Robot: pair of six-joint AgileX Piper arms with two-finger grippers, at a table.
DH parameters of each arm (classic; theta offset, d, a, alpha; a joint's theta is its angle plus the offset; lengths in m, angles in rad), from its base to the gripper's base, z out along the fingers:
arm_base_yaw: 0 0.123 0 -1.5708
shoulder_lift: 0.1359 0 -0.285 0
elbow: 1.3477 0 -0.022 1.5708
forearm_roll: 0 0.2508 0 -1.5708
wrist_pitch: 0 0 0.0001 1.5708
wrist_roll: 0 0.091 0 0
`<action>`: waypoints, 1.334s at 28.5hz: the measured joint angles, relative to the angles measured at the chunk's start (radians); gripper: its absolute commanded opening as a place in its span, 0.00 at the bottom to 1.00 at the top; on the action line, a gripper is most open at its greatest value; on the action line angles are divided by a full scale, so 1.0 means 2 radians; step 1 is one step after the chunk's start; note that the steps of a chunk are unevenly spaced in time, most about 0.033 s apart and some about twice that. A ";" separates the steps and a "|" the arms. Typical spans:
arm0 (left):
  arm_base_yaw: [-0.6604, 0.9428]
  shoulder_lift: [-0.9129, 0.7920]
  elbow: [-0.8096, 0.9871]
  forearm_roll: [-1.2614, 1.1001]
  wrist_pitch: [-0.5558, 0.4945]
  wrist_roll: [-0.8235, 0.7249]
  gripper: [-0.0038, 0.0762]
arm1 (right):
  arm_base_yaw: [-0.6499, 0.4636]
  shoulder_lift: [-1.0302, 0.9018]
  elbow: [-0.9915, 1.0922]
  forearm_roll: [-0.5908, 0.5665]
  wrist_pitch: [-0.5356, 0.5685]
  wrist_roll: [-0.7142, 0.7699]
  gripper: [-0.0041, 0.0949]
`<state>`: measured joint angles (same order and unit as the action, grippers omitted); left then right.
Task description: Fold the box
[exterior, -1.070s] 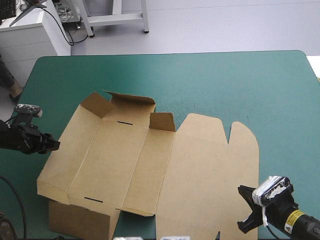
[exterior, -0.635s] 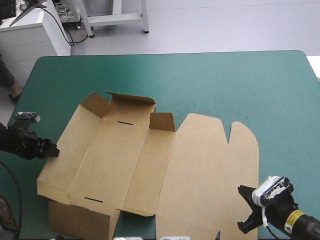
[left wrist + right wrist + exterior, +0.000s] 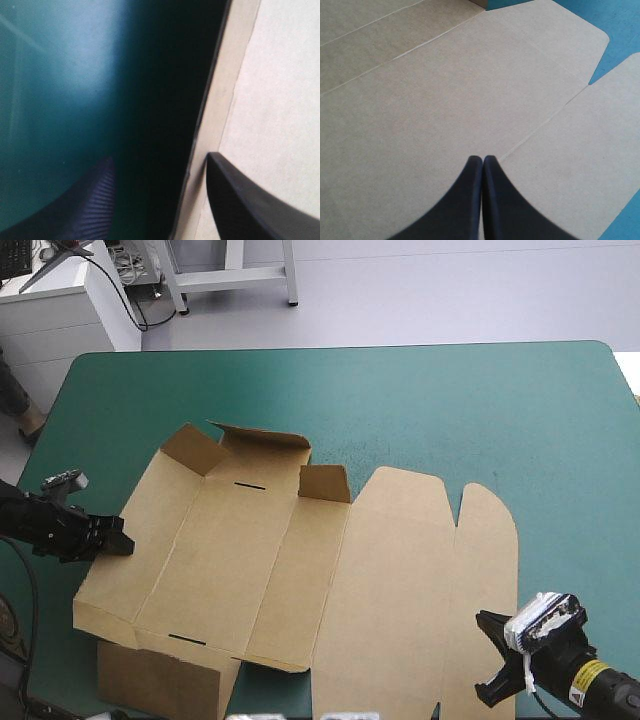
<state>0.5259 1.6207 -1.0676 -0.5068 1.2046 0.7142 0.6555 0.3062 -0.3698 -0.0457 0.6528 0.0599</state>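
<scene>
The box's slotted side will swing upright and pull the flat lid panel around when I lift and turn it, because a long crease runs down the box.
The brown box lies as a cut sheet on the teal-green cover. Short flaps stand up at its far end, and the lid panel lies flat to the right. My left gripper is at the sheet's left edge. In the left wrist view it is open, and the box's edge runs between the two fingers. My right gripper is near the lid's front right corner. In the right wrist view it is shut, pointing across the flat board with nothing held.
A further brown panel shows under the box's near left corner by the table's front edge. Bare teal-green cover stretches behind the box and to its right. A notch in the lid's outline shows the cover.
My left gripper has moved right, toward the box, and now straddles its left edge. The right gripper and the box have not moved.
</scene>
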 measured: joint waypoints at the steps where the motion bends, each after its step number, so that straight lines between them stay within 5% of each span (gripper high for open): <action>1: -0.002 0.000 0.000 -0.002 0.000 -0.002 0.54 | 0.000 0.000 0.000 0.000 0.000 0.000 0.02; 12: -0.076 0.000 0.033 0.052 -0.002 -0.026 0.52 | 0.000 0.000 0.000 0.000 0.000 -0.001 0.02; 20: -0.076 0.000 0.033 0.059 0.002 -0.036 0.04 | 0.000 0.000 0.000 0.000 0.000 -0.001 0.02; 30: -0.091 -0.002 0.017 0.049 0.019 0.009 0.04 | 0.000 0.000 0.000 0.000 -0.001 -0.001 0.02; 38: -0.222 0.003 -0.121 0.142 0.009 0.014 0.04 | 0.000 0.000 0.000 0.000 -0.001 -0.001 0.02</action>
<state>0.0810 1.6260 -1.3106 -0.2220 1.2222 0.7425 0.6555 0.3062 -0.3698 -0.0457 0.6498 0.0584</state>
